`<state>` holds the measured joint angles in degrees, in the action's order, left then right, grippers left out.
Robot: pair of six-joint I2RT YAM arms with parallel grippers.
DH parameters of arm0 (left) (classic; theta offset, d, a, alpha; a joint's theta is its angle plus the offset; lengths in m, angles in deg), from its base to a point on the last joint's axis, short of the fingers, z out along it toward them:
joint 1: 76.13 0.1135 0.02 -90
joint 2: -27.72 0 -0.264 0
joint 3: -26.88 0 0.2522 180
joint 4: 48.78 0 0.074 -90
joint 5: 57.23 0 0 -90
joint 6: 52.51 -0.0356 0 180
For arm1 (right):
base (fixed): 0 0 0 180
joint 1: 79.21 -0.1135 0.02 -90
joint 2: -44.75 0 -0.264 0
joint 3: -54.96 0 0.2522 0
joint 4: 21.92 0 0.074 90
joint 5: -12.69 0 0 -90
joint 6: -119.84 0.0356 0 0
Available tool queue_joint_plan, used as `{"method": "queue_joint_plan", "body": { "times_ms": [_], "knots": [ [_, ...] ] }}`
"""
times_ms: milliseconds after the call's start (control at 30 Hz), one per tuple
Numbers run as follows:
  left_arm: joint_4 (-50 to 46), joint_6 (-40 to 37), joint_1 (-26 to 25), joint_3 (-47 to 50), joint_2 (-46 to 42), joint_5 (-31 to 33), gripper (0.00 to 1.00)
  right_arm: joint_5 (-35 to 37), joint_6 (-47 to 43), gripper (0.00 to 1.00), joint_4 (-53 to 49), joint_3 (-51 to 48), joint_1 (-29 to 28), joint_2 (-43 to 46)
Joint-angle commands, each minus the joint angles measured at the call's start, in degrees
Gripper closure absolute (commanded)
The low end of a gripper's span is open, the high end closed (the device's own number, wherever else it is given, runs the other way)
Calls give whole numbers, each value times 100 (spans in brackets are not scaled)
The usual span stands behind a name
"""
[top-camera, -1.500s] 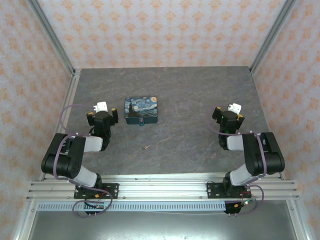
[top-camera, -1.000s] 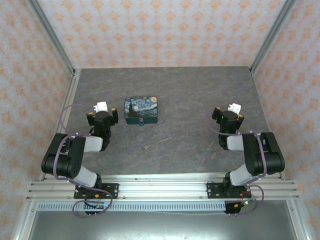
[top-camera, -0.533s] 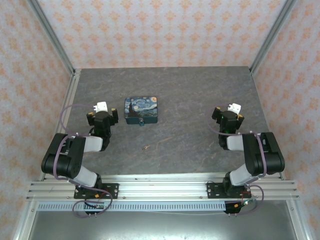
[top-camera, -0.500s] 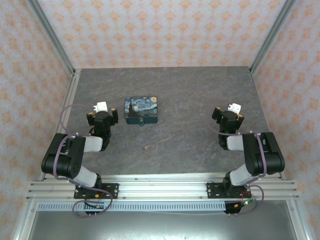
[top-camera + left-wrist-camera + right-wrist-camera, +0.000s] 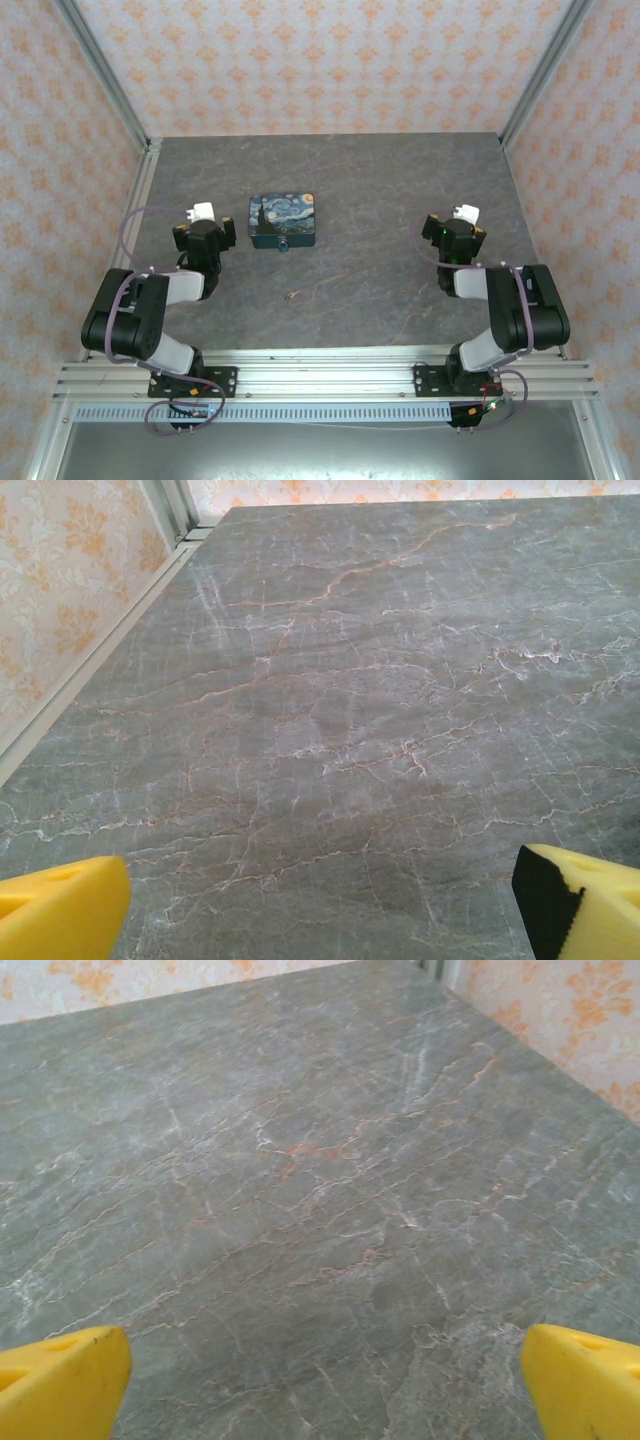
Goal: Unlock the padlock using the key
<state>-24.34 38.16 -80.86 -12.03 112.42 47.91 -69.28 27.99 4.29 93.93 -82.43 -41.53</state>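
The robot's left gripper is open and the key lies clear of the tin, so this gripper should keep moving toward the key until its fingers are on both sides of the key.
The tiny teal padlock sits against the front edge of the blue-and-yellow Starry Night tin. The key is a small dull sliver lying alone on the grey table, nearer the arms than the tin. My left gripper hovers just left of the tin. In the left wrist view its yellow fingertips stand wide apart, open over bare table. My right gripper is far to the right. It too is open, its yellow fingertips spread over bare stone.
The grey marbled table is enclosed by patterned walls and metal posts. An aluminium rail runs along the near edge by the arm bases. The left wall's metal rail lies close to the left gripper.
Both wrists have shifted very slightly. The tin, padlock and key have not moved.
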Motion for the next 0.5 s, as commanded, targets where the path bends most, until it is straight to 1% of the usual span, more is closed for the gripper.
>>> {"method": "queue_joint_plan", "body": {
  "times_ms": [0, 67, 100, 233, 300, 333, 400, 433, 467],
  "knots": [
    [-1050, 199, 43, -462, -499, 235, 0, -183, -80, 0, -1410, 738, -5, 434],
    [-1314, 224, 42, -436, -796, 226, 0, -255, -61, 0, -1925, 1002, -11, 566],
    [-1770, 297, 51, -544, -982, 241, 0, -324, -58, 0, -2027, 1053, -12, 657],
    [-4153, 724, 51, -1351, -1533, 273, 0, -418, 272, 0, -2399, 1183, -7, 1083],
    [-5178, 1079, 51, -1700, -1768, 314, 0, -405, 662, 0, -3088, 1482, -4, 1224],
    [-5543, 1138, 51, -1802, -1869, 173, 0, -450, 849, 1, -3558, 1697, -9, 1236],
    [-6125, 1202, 52, -1856, -2258, -505, 0, -516, 1156, 2, -4535, 2161, -9, 1179],
    [-6245, 1214, 43, -1797, -2497, -931, 3, -561, 1276, 3, -4883, 2336, -7, 1136],
    [-6332, 1208, 34, -1701, -2771, -1439, 10, -712, 1380, 4, -5197, 2496, -6, 1091]
  ]
}}
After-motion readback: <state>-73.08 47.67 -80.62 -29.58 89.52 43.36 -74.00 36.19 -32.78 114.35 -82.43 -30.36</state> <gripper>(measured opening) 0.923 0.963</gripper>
